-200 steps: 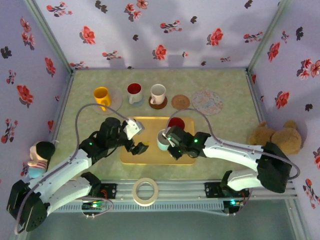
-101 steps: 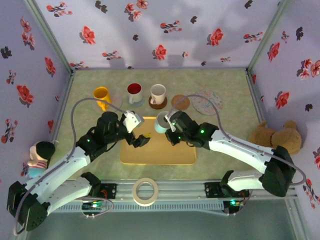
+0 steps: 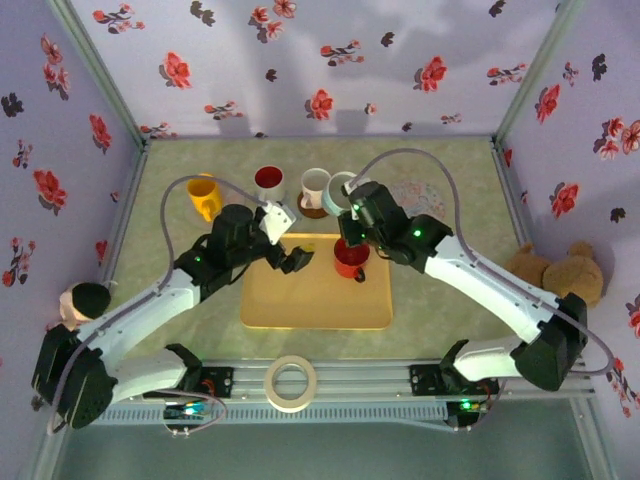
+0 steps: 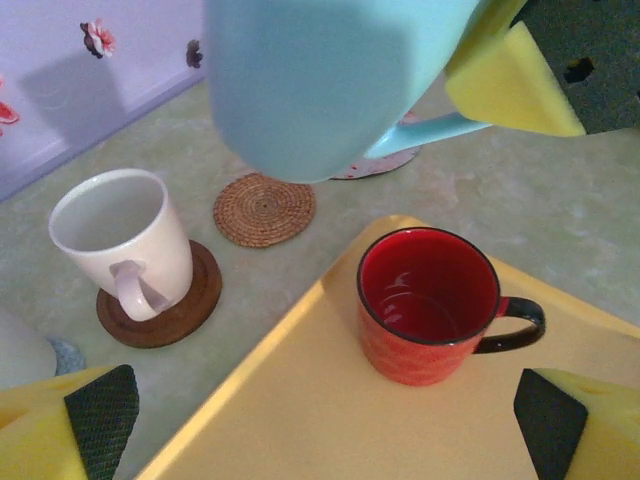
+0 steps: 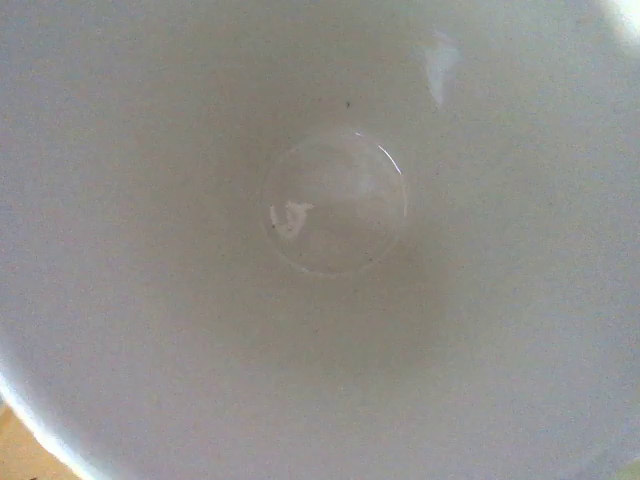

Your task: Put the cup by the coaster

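The light blue cup (image 4: pixel 310 95) is upright and the woven coaster (image 4: pixel 264 210) is empty, so the robot's right gripper should keep moving toward the coaster and let go once the cup rests there.
A light blue cup (image 3: pixel 338 187) hangs in the air past the far edge of the yellow tray (image 3: pixel 300 305), with my right gripper (image 3: pixel 350 207) shut on it. From the left wrist, the blue cup (image 4: pixel 310 80) floats just above a round woven coaster (image 4: pixel 264 209), with a yellow finger pad (image 4: pixel 510 75) against its side. The right wrist view looks down into the cup's pale inside (image 5: pixel 335 200). My left gripper (image 3: pixel 296 261) stands open over the tray, its black-tipped fingers (image 4: pixel 100 410) wide apart and holding nothing.
A red cup (image 3: pixel 350 259) stands on the tray. On the far side sit a yellow cup (image 3: pixel 203 193), a white cup with a red inside (image 3: pixel 268 183), a white cup (image 4: pixel 125 235) on a brown coaster, and a floral coaster (image 3: pixel 420 203). A tape roll (image 3: pixel 291 383) lies at the near edge.
My right gripper has lifted the blue cup off the tray and carried it away toward the row of coasters. The red cup now stands uncovered. My left gripper has moved slightly right and farther in.
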Robot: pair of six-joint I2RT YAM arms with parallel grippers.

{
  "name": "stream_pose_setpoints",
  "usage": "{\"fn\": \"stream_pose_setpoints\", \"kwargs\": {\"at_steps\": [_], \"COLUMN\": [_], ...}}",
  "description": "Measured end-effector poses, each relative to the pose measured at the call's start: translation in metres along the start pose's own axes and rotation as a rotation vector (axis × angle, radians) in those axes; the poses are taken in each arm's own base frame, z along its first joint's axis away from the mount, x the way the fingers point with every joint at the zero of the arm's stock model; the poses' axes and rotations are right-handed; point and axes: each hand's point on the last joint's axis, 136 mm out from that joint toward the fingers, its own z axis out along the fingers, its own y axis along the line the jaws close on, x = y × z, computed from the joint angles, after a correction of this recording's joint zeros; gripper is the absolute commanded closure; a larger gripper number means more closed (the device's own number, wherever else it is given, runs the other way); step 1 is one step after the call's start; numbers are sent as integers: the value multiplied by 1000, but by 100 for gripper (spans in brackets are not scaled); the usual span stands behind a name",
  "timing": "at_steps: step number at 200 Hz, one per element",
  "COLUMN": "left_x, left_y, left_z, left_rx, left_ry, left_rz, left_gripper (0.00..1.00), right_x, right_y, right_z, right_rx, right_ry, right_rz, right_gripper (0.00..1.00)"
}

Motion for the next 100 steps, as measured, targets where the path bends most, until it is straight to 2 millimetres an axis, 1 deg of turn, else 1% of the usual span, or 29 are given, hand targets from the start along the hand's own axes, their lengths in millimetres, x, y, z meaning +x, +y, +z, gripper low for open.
{"fn": "stream_pose_setpoints", "kwargs": {"at_steps": [24,55,100], "left_x": [0,5,8], "left_y": [9,18,30], "left_z": [13,30,51], "left_rx": [-19,-28,-40], "left_ry": [7,30,47], "left_rz": [-16,-37,-56], "left_gripper": [0,0,0], "right_x": [2,0,-9], "right_y": [-25,-55,-88], "right_z": [9,17,42], "right_rx": [65,132,204], "right_ry": [27,52,102], "right_rz": [46,94,139], "right_gripper": [100,100,100]}}
